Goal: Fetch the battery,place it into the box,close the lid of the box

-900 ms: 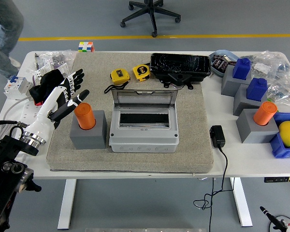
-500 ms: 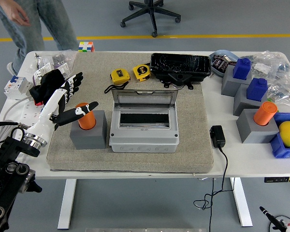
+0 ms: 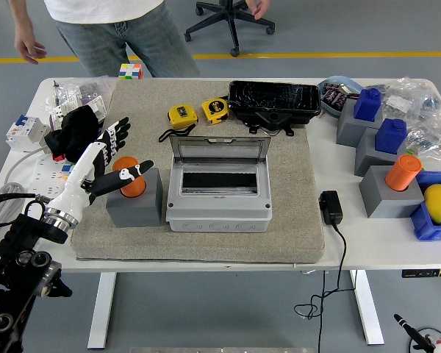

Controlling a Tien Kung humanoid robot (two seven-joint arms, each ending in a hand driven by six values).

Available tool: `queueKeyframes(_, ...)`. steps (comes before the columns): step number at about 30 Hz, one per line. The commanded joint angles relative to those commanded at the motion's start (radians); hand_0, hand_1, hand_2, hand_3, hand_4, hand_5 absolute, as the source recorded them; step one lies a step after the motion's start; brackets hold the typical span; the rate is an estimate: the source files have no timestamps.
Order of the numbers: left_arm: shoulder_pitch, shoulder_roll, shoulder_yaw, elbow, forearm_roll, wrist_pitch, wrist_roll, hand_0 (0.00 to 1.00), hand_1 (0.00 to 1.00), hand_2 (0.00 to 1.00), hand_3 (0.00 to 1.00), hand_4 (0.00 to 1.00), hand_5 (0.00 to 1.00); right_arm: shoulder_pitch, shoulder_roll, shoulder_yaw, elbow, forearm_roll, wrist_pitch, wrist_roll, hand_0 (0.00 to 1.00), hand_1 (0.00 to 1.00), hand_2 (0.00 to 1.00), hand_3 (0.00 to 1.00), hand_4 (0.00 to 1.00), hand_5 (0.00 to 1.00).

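The upright battery will lie lengthwise on its side when the robot lowers it into the box, because the box's opening is a long narrow slot (image 3: 220,183).
An orange cylinder battery (image 3: 131,179) stands upright in a grey block (image 3: 134,198) on the left of the mat. My left hand (image 3: 115,157) is around it from the left: the thumb crosses its front, the other fingers are spread behind it, not closed on it. The grey box (image 3: 217,193) sits mid-mat with its lid (image 3: 219,149) raised upright at the back. My right hand is partly in sight at the bottom right corner.
A second orange battery (image 3: 402,173) stands in a grey block at the right. Blue-topped blocks (image 3: 375,123), a yellow lemon (image 3: 440,204) in a blue bin, two tape measures (image 3: 198,112), a black tray (image 3: 274,101) and a charger (image 3: 331,207) lie around. A person (image 3: 117,26) stands at the far left side.
My left hand has slid right and lower, so the thumb now crosses the battery's front. The person has walked in along the far side to the table's left end.
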Motion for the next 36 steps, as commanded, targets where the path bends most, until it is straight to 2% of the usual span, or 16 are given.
queueKeyframes(6,0.004,-0.008,0.009,0.002,0.008,0.007,-0.002,0.953,0.998,0.998,0.998,0.998,0.433,-0.001,-0.002,0.002,0.0,-0.003,-0.001,-0.002,0.878,0.844,0.818,0.868,0.998,0.998)
queueKeyframes(12,0.013,-0.027,0.023,-0.007,0.002,0.036,-0.017,0.944,0.998,0.998,0.991,0.998,0.43,-0.001,-0.001,-0.002,0.0,0.003,-0.003,-0.002,0.874,0.843,0.817,0.864,0.998,0.998)
queueKeyframes(13,0.013,-0.03,0.027,-0.008,-0.003,0.042,-0.021,0.851,0.94,0.918,0.904,0.998,0.42,-0.001,-0.001,-0.002,0.0,0.002,-0.003,-0.002,0.874,0.842,0.816,0.863,0.998,0.998)
queueKeyframes(18,0.009,-0.036,0.04,0.0,-0.016,0.054,-0.03,0.851,0.94,0.918,0.904,0.998,0.42,0.0,-0.002,-0.005,0.0,0.005,-0.004,-0.002,0.874,0.842,0.816,0.863,0.998,0.998)
queueKeyframes(19,0.008,-0.037,0.043,0.002,-0.018,0.055,-0.031,0.815,0.911,0.863,0.857,0.998,0.413,0.0,-0.002,-0.007,0.0,0.007,-0.005,-0.002,0.874,0.841,0.814,0.864,0.998,0.998)
queueKeyframes(36,0.006,-0.043,0.052,0.055,-0.002,0.073,-0.034,0.88,0.945,0.89,0.881,0.998,0.397,0.001,-0.003,0.002,0.0,0.003,-0.007,-0.002,0.872,0.84,0.813,0.859,0.998,0.998)
